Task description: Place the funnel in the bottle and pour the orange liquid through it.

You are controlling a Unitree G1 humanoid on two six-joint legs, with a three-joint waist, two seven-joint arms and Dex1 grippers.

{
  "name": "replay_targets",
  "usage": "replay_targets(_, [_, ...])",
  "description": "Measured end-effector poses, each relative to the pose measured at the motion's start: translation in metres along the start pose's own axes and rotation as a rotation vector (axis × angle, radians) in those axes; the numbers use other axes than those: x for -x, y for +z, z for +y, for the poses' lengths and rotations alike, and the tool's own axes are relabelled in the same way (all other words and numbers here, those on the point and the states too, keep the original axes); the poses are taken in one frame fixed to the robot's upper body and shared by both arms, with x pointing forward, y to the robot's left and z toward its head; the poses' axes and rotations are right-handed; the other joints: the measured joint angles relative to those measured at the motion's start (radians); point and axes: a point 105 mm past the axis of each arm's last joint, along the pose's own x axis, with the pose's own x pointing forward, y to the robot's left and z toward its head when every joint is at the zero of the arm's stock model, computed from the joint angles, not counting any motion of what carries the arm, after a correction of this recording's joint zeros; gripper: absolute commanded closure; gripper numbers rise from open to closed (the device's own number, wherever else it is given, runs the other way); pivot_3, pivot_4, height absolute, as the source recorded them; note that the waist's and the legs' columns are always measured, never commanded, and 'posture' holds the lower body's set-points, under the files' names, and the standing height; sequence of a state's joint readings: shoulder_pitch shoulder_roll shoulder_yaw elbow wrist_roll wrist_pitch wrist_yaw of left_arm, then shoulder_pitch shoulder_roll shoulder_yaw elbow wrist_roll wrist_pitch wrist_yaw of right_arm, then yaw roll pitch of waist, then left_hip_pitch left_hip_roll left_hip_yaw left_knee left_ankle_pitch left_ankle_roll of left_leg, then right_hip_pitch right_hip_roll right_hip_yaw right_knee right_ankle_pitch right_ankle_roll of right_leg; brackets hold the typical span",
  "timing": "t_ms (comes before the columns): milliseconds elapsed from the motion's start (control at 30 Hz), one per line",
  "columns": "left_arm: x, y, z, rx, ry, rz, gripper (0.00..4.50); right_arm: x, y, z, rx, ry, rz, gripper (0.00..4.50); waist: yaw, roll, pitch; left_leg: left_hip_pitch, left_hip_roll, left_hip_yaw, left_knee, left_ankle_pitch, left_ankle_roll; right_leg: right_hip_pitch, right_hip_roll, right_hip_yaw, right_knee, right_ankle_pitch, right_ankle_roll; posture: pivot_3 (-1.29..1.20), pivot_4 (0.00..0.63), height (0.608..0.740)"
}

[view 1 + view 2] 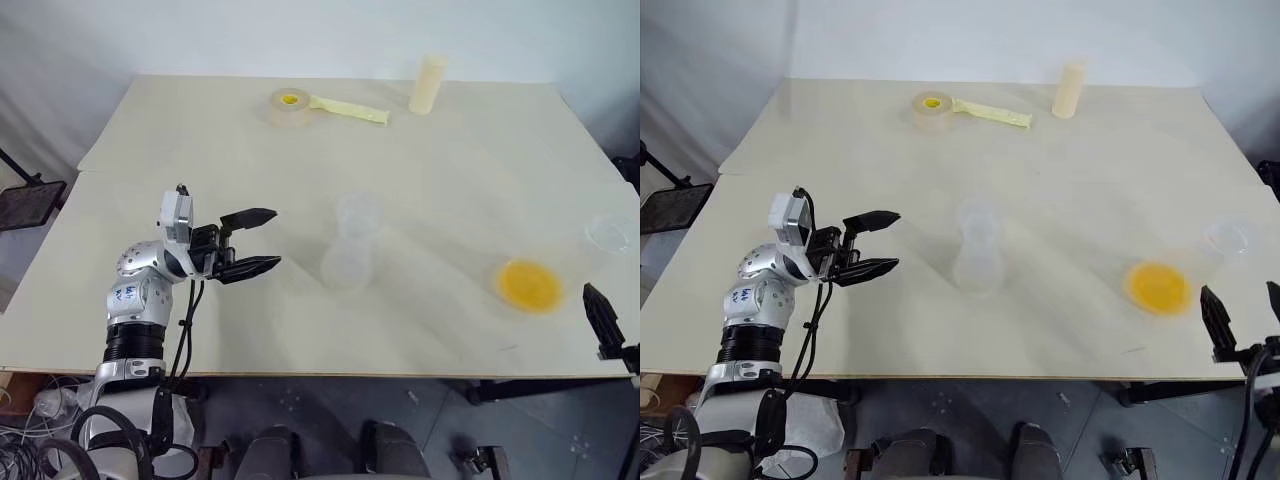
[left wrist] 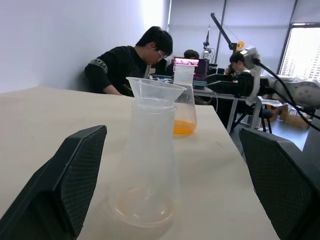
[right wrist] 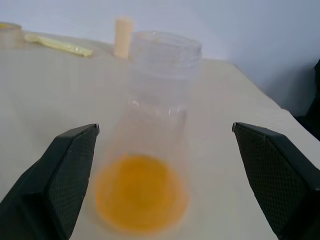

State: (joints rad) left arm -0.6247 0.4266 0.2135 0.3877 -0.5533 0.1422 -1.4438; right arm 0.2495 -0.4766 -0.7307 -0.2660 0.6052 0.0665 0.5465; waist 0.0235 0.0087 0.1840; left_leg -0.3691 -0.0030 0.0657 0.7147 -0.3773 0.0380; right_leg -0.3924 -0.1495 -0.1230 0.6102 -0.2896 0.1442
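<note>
The container's neck (image 3: 159,95) is upright, midway ahead of the right gripper's open fingers, so the robot should keep moving forward until they close below the container's threaded rim (image 1: 1228,238).
The clear bottle (image 1: 347,262) stands mid-table with the small clear funnel (image 2: 155,90) seated in its neck. My left gripper (image 1: 275,238) is open, level with the bottle and a short way to its left, touching nothing. The orange liquid (image 1: 530,285) lies in the bottom of a clear, threaded-mouth container (image 3: 162,65) at the right of the table. My right gripper (image 1: 1242,312) is open at the table's front right edge, just short of that container, which sits between the finger lines in the right wrist view.
A tape roll with a yellow centre and strip (image 1: 290,102) and a cream cylinder (image 1: 428,85) stand at the far edge. A black stand (image 1: 25,200) is off the table's left. People sit at desks (image 2: 127,67) beyond the table.
</note>
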Motion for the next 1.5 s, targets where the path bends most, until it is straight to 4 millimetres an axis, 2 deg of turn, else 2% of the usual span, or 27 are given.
replay_targets(767, [-0.002,-0.002,-0.013,0.008,0.05,-0.025,0.01,-0.056,0.008,0.023,-0.013,0.068,-0.032,0.0,0.0,0.0,0.0,-0.001,0.0,0.0,0.0,0.0,0.0,0.0,0.0,0.0,0.0,0.0,0.0,0.0,0.15,0.74])
replay_targets(1033, [-0.001,-0.002,-0.017,0.014,0.066,-0.026,0.01,-0.066,0.011,0.025,-0.011,0.041,-0.033,0.0,0.0,0.0,0.0,-0.001,0.0,0.0,0.0,0.0,0.0,0.0,0.0,0.0,0.0,0.0,0.0,0.0,0.15,0.74])
replay_targets(1133, [-0.002,0.0,-0.018,0.007,0.065,-0.031,0.0,-0.067,0.007,0.025,-0.014,0.024,-0.008,0.59,0.0,0.0,0.0,-0.001,0.0,0.0,0.0,0.0,0.0,0.0,0.0,0.0,0.0,0.0,0.0,0.0,0.15,0.74])
replay_targets(1233, [-0.002,0.0,-0.018,0.006,0.065,-0.031,0.0,-0.067,0.007,0.024,-0.015,0.004,0.0,1.6,0.0,0.0,0.0,-0.001,0.0,0.0,0.0,0.0,0.0,0.0,0.0,0.0,0.0,0.0,0.0,0.0,0.15,0.74])
replay_targets(1300, [-0.002,0.0,-0.018,0.007,0.065,-0.031,0.0,-0.066,0.007,0.024,-0.018,-0.006,0.008,2.07,0.0,0.0,0.0,-0.001,0.0,0.0,0.0,0.0,0.0,0.0,0.0,0.0,0.0,0.0,0.0,0.0,0.15,0.74])
replay_targets(1500, [-0.004,-0.001,-0.019,0.013,0.052,-0.027,0.0,-0.067,0.013,0.033,-0.015,-0.001,-0.002,2.07,0.0,0.001,0.0,-0.001,0.0,0.0,0.0,0.0,0.0,0.0,0.0,0.0,-0.001,0.0,0.0,0.0,0.15,0.74])
